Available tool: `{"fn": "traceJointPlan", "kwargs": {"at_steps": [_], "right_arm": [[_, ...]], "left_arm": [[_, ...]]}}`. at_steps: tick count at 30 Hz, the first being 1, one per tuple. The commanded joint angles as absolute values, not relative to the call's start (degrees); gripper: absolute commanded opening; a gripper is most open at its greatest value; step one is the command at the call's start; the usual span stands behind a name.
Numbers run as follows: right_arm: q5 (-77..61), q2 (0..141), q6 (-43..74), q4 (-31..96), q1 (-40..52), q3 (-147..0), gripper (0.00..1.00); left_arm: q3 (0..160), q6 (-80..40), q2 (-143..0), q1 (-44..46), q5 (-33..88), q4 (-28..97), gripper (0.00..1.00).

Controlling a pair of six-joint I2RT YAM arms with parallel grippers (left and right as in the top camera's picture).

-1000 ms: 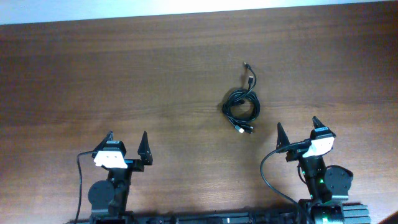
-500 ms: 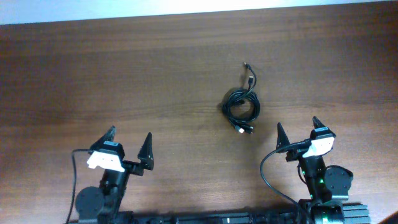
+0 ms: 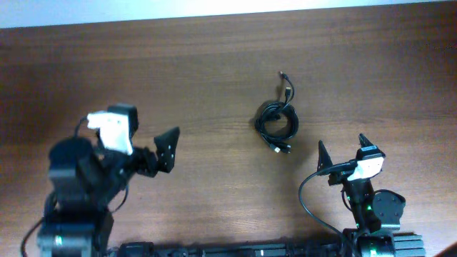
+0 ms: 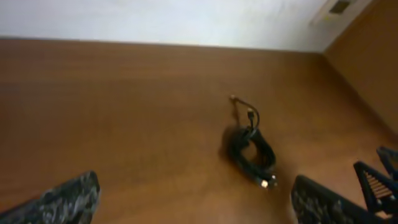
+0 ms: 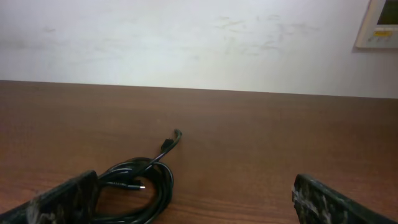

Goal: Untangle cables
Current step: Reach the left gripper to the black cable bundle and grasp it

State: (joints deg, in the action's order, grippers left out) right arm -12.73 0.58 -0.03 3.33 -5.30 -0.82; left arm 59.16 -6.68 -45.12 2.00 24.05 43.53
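I should keep reaching with my open left gripper until its fingers close around the bundle's near strands (image 3: 267,135), because its way to the black bundle (image 3: 277,118) is clear.
The cables (image 3: 277,121) lie as one small knotted black bundle on the wooden table, right of centre. One loose end (image 3: 283,74) trails toward the far side, and a metal-tipped plug (image 3: 278,149) sticks out on the near side. My left gripper (image 4: 196,208) is raised over the left part of the table and stands open, facing the cables (image 4: 252,146) from a distance; one black finger (image 3: 168,146) shows from overhead. My right gripper (image 3: 341,146) rests open near the front edge, just right of the bundle (image 5: 140,186), with nothing between its fingers.
A white wall runs along the table's far edge (image 5: 199,87). A thick black wire (image 3: 308,196) loops from the right arm's base. The right gripper's fingers (image 4: 379,180) show at the right edge of the left wrist view.
My left arm has lifted off its rest, swung left and away from the front edge, and turned its gripper toward the right. The right arm and the cables have not moved.
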Motion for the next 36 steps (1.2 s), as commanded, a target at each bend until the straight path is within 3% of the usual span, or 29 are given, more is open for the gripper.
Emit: {"fn": "traceJointPlan", "kwargs": {"at_steps": [1,8,15,17,19,21,27,31,35,36], "right_arm": [[-12.21,0.21,0.01,3.38,-4.78,-0.32,0.98],[-12.21,0.21,0.01,3.38,-4.78,-0.32,0.98],[-12.21,0.21,0.01,3.38,-4.78,-0.32,0.98],[-12.21,0.21,0.01,3.38,-4.78,-0.32,0.98],[-12.21,0.21,0.01,3.38,-4.78,-0.32,0.98],[-12.21,0.21,0.01,3.38,-4.78,-0.32,0.98],[-12.21,0.21,0.01,3.38,-4.78,-0.32,0.98],[-12.21,0.21,0.01,3.38,-4.78,-0.32,0.98],[-12.21,0.21,0.01,3.38,-4.78,-0.32,0.98],[-12.21,0.21,0.01,3.38,-4.78,-0.32,0.98]], "left_arm": [[63.99,-6.81,-52.53,6.35,25.76,45.95,0.99],[64.14,-6.81,-64.77,19.92,25.76,40.03,0.99],[64.12,-6.83,-78.59,27.99,29.41,34.0,0.99],[64.12,-12.19,-83.07,29.89,28.84,30.3,0.99],[64.12,-27.38,-88.53,31.88,24.6,26.87,0.97],[64.12,-35.29,-92.44,33.39,22.26,25.15,0.93],[64.12,-46.57,-105.69,37.87,21.56,14.81,0.84],[64.14,-47.13,-111.59,38.74,19.88,9.54,0.67],[64.14,-47.09,-113.47,38.74,16.14,9.47,0.36],[64.14,-47.07,-113.45,38.72,13.58,9.5,0.22]]}}
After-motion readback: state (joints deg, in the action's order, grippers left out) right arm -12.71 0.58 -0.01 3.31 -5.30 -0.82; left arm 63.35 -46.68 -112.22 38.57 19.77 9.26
